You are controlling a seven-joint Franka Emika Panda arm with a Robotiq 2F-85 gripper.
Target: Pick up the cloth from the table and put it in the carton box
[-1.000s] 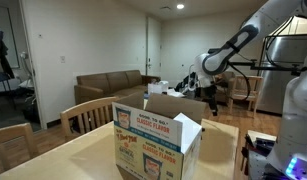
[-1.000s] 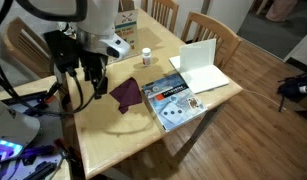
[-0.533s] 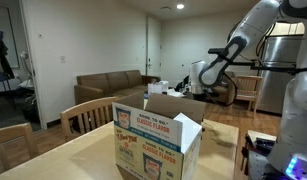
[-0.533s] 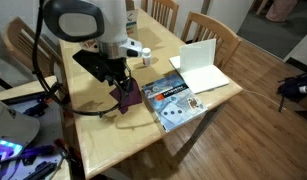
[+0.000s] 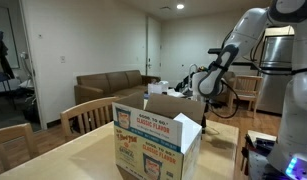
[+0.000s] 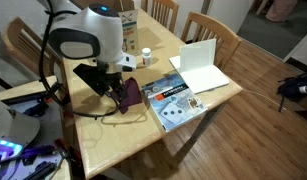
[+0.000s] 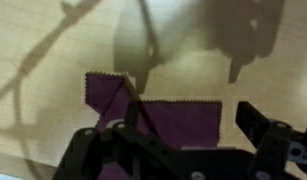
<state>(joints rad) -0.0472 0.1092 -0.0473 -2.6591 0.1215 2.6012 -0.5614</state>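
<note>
One finger of my open gripper is against the cloth's folded corner, so next I raise my gripper, turn it and lower it with its fingers around the cloth's raised fold.
A dark purple cloth lies flat on the pale wood table, one corner folded over. It also shows in an exterior view near the table's front edge. My gripper is open and hovers just above the cloth, the left finger over it and the right finger beyond its right edge. In an exterior view my gripper is largely hidden by the carton box. The carton box, with "Classic Flavor" labels and its flaps up, stands on the table. It also shows at the far end of the table.
A textbook lies right next to the cloth. A white open box and a small bottle stand beyond it. Slatted wooden chairs surround the table. The table edge is close to the cloth.
The arm has swung over the cloth and come down. The gripper now sits right above the cloth. The cloth and the box have not moved.
</note>
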